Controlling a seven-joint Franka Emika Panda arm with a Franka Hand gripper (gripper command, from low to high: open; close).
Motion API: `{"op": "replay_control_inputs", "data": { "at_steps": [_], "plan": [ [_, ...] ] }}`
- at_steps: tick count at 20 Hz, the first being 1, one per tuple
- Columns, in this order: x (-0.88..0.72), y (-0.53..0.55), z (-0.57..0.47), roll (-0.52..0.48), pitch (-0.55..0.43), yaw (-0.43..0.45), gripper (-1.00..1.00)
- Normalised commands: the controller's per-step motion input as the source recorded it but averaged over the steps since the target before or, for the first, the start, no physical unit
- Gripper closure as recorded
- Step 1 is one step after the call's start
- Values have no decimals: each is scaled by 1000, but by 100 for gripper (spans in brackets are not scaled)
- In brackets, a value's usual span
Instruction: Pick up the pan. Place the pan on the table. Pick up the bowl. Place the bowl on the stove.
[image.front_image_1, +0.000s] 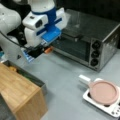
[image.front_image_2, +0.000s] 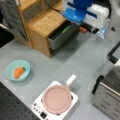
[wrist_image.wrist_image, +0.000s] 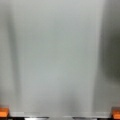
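Observation:
My gripper will find a dark cooking plate hidden underneath when it lifts the pinkish-brown pan (image.front_image_1: 103, 92), because the pan covers the middle of the white stove (image.front_image_1: 92, 101).
The pinkish-brown pan (image.front_image_1: 103, 92) (image.front_image_2: 56, 98) sits on the white stove (image.front_image_1: 112, 109) (image.front_image_2: 37, 109) in both front views, its white stub handle (image.front_image_1: 84, 79) (image.front_image_2: 71, 81) sticking out over the grey table (image.front_image_1: 65, 82) (image.front_image_2: 82, 62). The teal bowl (image.front_image_2: 18, 70) with an orange piece of food rests on the table at a front view's left. My gripper (image.front_image_1: 42, 52) (image.front_image_2: 88, 30) (wrist_image.wrist_image: 60, 113) hangs high above the table, far from the pan and the bowl. Its orange fingertips (wrist_image.wrist_image: 3, 112) stand wide apart, holding nothing.
A big steel toaster oven (image.front_image_1: 87, 42) (image.front_image_2: 107, 95) stands beside the stove. A light wooden box (image.front_image_1: 20, 92) (image.front_image_2: 42, 22) has an open grey drawer (image.front_image_1: 35, 80) (image.front_image_2: 60, 35) with something green inside, off to one side of the gripper.

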Motion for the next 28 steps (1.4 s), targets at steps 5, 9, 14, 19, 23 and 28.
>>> {"op": "replay_control_inputs", "data": {
  "at_steps": [5, 9, 14, 19, 23, 28],
  "plan": [
    [126, 49, -75, 54, -8, -48, -100],
    [322, 164, -260, 21, -27, -127, -100],
    [363, 267, -356, -12, -54, -154, -100],
    [220, 212, -264, 23, -72, -112, -100],
    [117, 94, -154, 52, -62, -79, -100],
    [191, 92, -311, 44, -52, -100, -100]
  ]
}}
